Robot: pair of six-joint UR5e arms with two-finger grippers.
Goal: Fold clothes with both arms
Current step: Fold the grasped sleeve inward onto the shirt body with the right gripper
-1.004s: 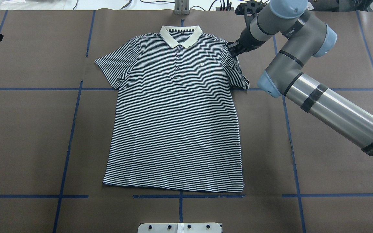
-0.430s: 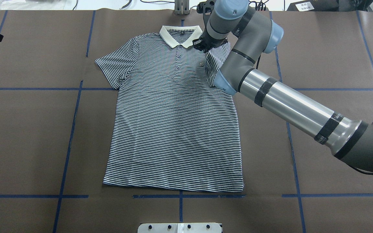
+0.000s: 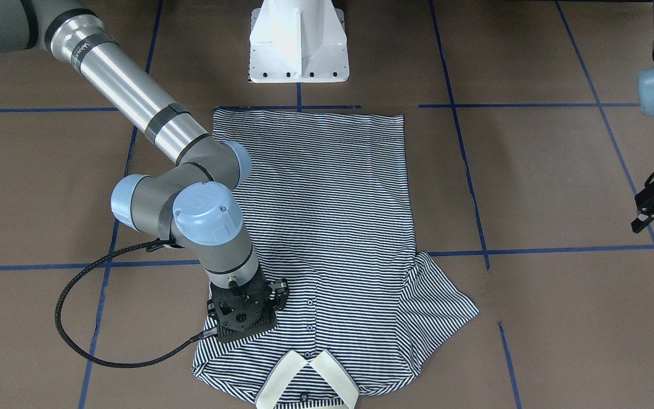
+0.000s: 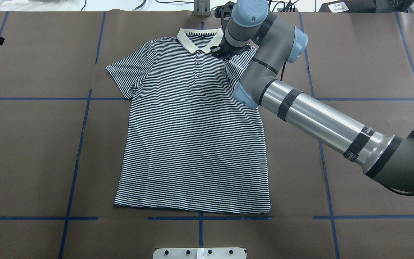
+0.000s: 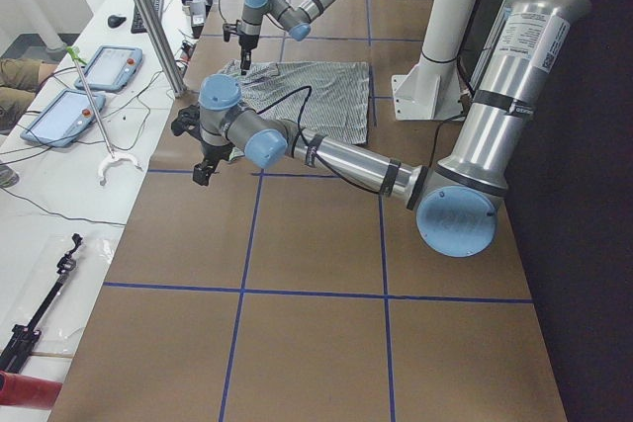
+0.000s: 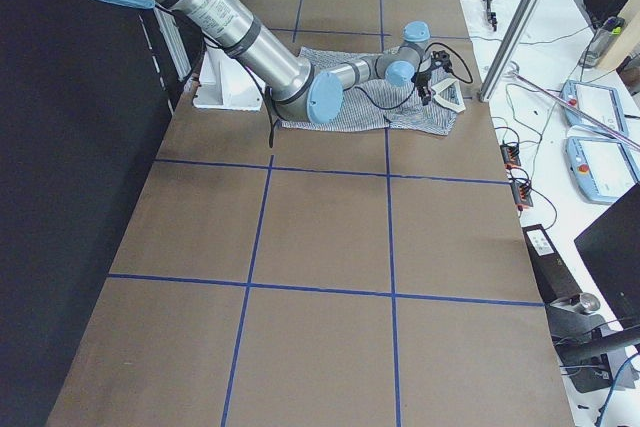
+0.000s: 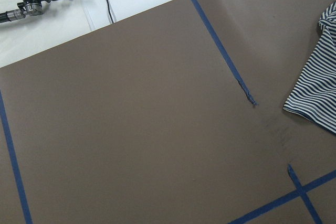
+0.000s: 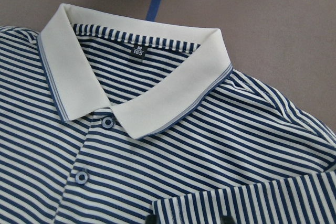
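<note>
Sleeve stripes turn at the seam (image 3: 399, 308), so I expect the spread sleeve (image 3: 440, 307) to fold flat over the chest when I bring it inward, while the collar stays in place.
The striped polo shirt (image 4: 192, 144) lies flat, front up, cream collar (image 8: 157, 103) at the table's far edge. My right gripper (image 4: 222, 54) hovers low just beside the collar, opening to let go of the shirt's right-hand sleeve (image 8: 241, 203), which is drawn inward over the chest. The front-facing view shows the same gripper (image 3: 244, 332) pressed close to the fabric. The other sleeve (image 4: 128, 73) lies spread out flat. My left gripper (image 3: 639, 215) hangs open and holds nothing, far off the shirt near the table's end; its wrist view catches only that spread sleeve (image 7: 315, 93).
Brown paper with blue tape lines (image 4: 81, 144) covers the table. The white base pedestal (image 3: 298, 45) stands behind the shirt's hem. A black cable (image 3: 77, 341) loops off the right wrist. Benches with tablets (image 5: 99, 66) and tools flank the far edge.
My right gripper has carried the sleeve leftward from the shirt's outer shoulder to beside the collar, folding it over the chest. The left arm has stayed put.
</note>
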